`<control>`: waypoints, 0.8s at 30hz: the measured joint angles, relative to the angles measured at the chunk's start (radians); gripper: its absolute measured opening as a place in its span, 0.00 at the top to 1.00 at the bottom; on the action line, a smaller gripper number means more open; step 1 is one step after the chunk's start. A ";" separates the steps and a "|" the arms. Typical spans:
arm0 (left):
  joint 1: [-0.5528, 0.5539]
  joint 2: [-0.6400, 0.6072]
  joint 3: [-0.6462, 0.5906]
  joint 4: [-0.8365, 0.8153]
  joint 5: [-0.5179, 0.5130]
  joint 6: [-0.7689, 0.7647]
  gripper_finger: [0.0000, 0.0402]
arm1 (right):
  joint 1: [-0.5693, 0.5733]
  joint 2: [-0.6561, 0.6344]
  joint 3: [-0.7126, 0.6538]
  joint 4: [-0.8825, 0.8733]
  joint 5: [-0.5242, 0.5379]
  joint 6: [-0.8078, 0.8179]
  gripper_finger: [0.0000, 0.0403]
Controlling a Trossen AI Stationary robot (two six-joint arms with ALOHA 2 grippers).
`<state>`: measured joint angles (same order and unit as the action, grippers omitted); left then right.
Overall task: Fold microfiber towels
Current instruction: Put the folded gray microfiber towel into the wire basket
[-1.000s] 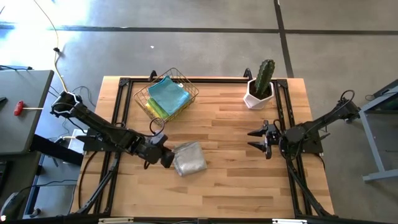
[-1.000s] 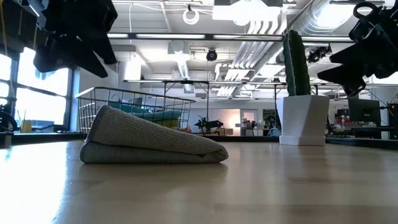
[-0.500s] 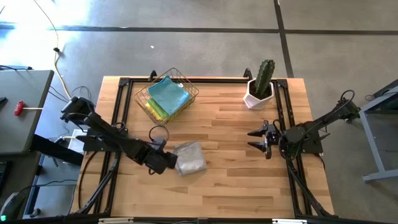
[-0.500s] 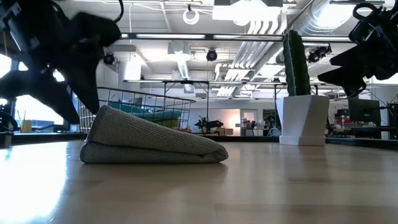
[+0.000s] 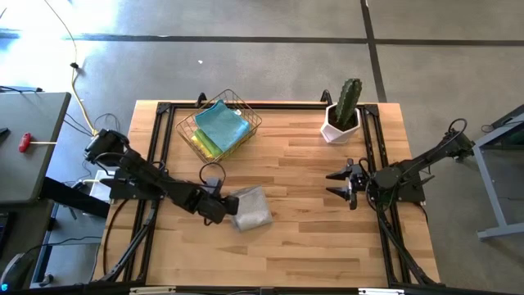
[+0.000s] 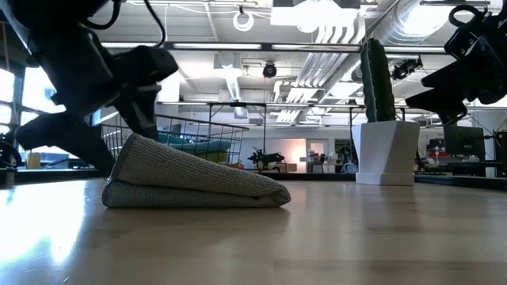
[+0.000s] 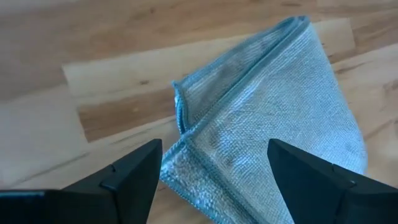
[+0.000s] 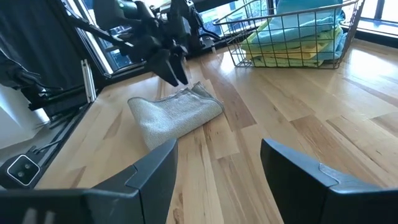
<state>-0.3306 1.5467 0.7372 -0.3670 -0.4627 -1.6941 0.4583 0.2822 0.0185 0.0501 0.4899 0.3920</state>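
Observation:
Layered edges (image 7: 189, 135) sit together between my left gripper's fingers, so I expect the grey towel (image 5: 253, 208) to stay a folded packet when I carry it to the basket.
A grey microfiber towel (image 5: 249, 208) lies folded on the wooden table, left of the middle; in the low view it is a flat wedge (image 6: 190, 178), thick at its left end. My left gripper (image 5: 219, 206) is open and points steeply down at the towel's left corner (image 7: 186, 134), one finger on either side of it (image 6: 119, 134). My right gripper (image 5: 337, 184) hangs open in the air at the table's right, holding nothing. More towels, light blue on top (image 5: 221, 123) and green and yellow below, lie in the wire basket (image 5: 190, 129) at the far left. My left gripper straddles the grey towel's thick left corner (image 7: 186, 134) from above, slanting in from the table's left. Whether either fingertip (image 6: 142, 111) touches the cloth, I cannot tell. The towel lies flat on the table.
A cactus in a white pot (image 5: 341, 115) stands at the far right. A black frame (image 5: 155, 147) runs along the table's left, right and far edges. Bare wood (image 5: 303, 238) lies between the towel and my right arm.
My left gripper has come down toward the table and moved right to the grey towel's left corner, rolling about its own axis and opening wider. The towel has stayed where it was.

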 joint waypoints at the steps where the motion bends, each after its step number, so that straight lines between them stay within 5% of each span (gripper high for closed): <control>1: 0.003 0.000 -0.020 0.038 0.010 -0.008 0.29 | 0.000 0.000 0.000 0.000 0.000 0.000 0.44; 10: 0.023 0.006 -0.178 0.363 0.024 -0.054 0.30 | 0.000 0.000 0.000 -0.001 -0.001 0.000 0.44; 19: 0.084 0.154 -0.167 0.651 0.052 0.054 0.31 | 0.000 0.000 0.000 -0.001 0.000 0.000 0.44; 24: 0.109 0.211 -0.143 0.708 0.067 0.137 0.40 | 0.000 0.000 0.000 -0.001 0.001 0.000 0.44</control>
<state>-0.2220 1.7572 0.5945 0.3408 -0.3957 -1.5571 0.4581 0.2821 0.0185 0.0490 0.4911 0.3920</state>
